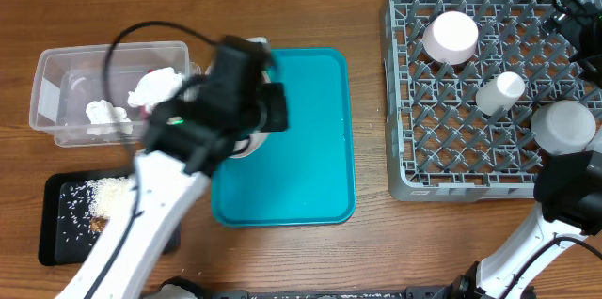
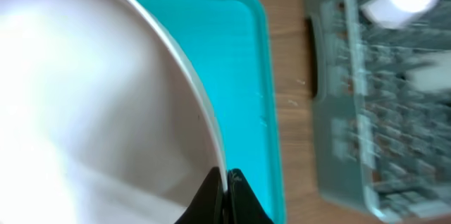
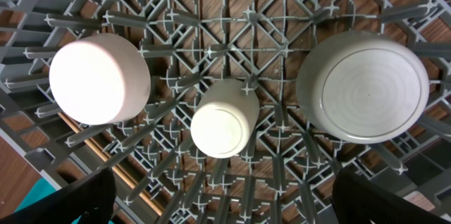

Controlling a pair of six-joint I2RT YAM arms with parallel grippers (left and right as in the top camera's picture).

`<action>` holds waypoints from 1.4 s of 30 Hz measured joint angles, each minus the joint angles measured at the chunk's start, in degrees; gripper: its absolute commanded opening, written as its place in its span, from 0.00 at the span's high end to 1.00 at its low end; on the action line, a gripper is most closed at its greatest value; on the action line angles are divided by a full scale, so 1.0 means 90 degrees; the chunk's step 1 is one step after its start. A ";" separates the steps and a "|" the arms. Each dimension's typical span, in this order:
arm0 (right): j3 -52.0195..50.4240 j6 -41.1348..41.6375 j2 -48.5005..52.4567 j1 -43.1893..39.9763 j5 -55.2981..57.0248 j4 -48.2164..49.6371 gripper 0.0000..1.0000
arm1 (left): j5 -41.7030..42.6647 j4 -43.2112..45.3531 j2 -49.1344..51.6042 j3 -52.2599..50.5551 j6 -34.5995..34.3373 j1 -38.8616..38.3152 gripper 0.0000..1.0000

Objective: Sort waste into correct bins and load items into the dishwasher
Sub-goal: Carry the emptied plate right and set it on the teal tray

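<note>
The teal tray (image 1: 315, 102) is empty under the plate. My left gripper should keep lowering the plate to the tray's middle (image 1: 282, 143) until the plate lies flat, then let go.
In the left wrist view my left gripper (image 2: 227, 182) is shut on the rim of the round pinkish-white plate (image 2: 91, 97), which is lifted and tilted over the left side of the teal tray (image 2: 239, 76). From overhead only a sliver of the plate (image 1: 246, 146) shows under the left arm (image 1: 235, 92). My right gripper (image 3: 225, 203) hangs open and empty above the grey dish rack (image 1: 414, 149). In the rack stand, upside down, the small pink bowl (image 3: 99, 79), the white cup (image 3: 222, 122) and the larger whitish bowl (image 3: 366, 86). A thin wooden chopstick (image 3: 91, 146) lies in the lattice.
The clear tub (image 1: 56, 92) at the left holds white tissues (image 1: 105, 114) and a bit of red wrapper (image 1: 141, 100). In front of it the black tray (image 1: 66, 233) carries rice grains (image 1: 105, 194) and a brown scrap (image 1: 97, 224). The teal tray (image 1: 310, 149) lies mid-table.
</note>
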 measured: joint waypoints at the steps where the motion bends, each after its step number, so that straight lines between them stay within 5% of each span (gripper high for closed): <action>1: 0.0000 -0.0002 0.0000 0.0000 -0.0002 -0.0005 0.00 | -0.0260 0.0061 0.0151 0.0000 -0.0017 -0.0172 0.96; 7: 0.0000 -0.0002 0.0000 0.0000 -0.0002 0.0000 0.00 | -0.1008 0.0083 0.1409 0.0000 -0.0301 -0.0869 0.96; 17: 0.0000 -0.0002 0.0000 -0.0002 -0.0002 0.0000 0.00 | -0.0595 0.0243 0.2919 -0.0002 -0.0495 -0.0945 0.95; 23: 0.0000 0.0000 0.0000 -0.0002 0.0000 -0.0002 0.00 | -0.0177 0.0189 0.3075 -0.0002 -0.0508 -0.0945 0.59; 31: 0.0000 -0.0002 0.0000 0.0000 -0.0002 -0.0002 0.00 | 0.0005 -0.0724 0.3082 0.0175 -0.0510 -0.0935 0.55; 37: 0.0000 0.0000 0.0000 0.0000 -0.0002 -0.0002 0.00 | -0.0236 -0.2091 0.3094 0.1615 -0.0563 -0.0670 0.55; 42: 0.0000 0.0000 0.0000 0.0000 -0.0002 -0.0005 0.00 | -0.0729 -0.3237 0.3082 0.3109 -0.0872 0.0267 0.28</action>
